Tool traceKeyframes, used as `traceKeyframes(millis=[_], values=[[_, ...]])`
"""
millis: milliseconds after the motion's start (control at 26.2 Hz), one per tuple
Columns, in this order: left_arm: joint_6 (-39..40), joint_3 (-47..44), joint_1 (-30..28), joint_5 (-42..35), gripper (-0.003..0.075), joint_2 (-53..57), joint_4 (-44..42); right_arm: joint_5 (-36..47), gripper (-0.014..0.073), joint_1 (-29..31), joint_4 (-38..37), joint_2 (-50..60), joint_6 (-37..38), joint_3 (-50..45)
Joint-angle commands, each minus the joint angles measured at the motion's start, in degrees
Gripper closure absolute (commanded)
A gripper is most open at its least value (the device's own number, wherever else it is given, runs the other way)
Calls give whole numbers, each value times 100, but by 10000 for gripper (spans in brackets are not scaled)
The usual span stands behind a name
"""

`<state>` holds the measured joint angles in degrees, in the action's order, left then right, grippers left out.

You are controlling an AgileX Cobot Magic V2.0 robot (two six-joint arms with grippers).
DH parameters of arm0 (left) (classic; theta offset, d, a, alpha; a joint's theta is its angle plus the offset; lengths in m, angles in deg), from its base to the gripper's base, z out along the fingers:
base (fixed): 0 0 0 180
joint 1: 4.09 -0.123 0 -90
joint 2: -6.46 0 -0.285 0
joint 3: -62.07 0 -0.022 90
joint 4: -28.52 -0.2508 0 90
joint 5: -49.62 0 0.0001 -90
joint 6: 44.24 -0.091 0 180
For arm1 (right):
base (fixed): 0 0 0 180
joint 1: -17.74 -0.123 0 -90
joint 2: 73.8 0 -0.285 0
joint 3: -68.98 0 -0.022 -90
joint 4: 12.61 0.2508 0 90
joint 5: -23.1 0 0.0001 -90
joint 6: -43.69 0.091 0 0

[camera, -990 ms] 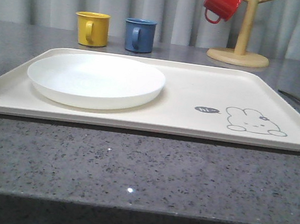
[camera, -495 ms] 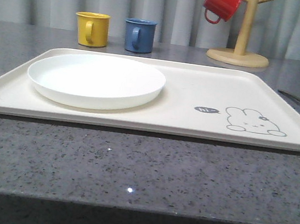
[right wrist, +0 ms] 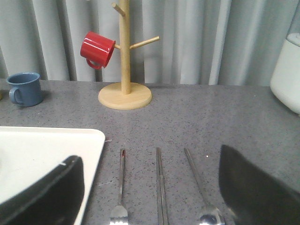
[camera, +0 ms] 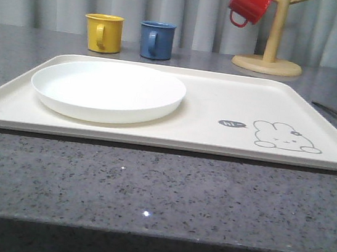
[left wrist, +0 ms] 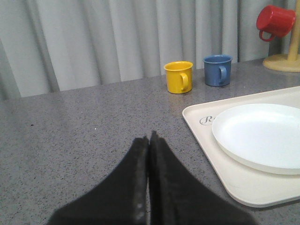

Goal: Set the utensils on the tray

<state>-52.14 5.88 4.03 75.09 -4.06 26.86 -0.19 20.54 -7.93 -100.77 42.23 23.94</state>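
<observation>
The fork is across the tray from my left gripper. Next, my right gripper picks the fork up by its handle and puts it down beside the plate.
The cream tray lies across the grey table, and the round white plate rests on its left half. On the table right of the tray a silver fork, a pair of metal chopsticks and a spoon lie side by side, handles pointing away. My right gripper hovers open over them, one finger above the tray's corner and the other beyond the spoon. Left of the tray, my left gripper is shut and empty above bare table, with the plate off to its side.
A yellow mug and a blue mug stand behind the tray. A wooden mug tree with a red mug hanging on it stands at the back right. A white appliance sits far right. Curtains close off the back.
</observation>
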Motion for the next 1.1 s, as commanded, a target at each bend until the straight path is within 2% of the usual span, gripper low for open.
traceKeyframes(millis=[0,800,914,1067], values=[[57,142,0,-460,738,-28,70,455,-17,21,-3,-88,-59,199],[57,142,0,-445,738,-28,70,429,-15,21,-3,-88,-59,199],[57,142,0,-445,738,-28,70,72,60,21,-3,-329,-59,333],[57,142,0,-445,738,-28,70,-371,179,21,-3,-1350,-59,792]])
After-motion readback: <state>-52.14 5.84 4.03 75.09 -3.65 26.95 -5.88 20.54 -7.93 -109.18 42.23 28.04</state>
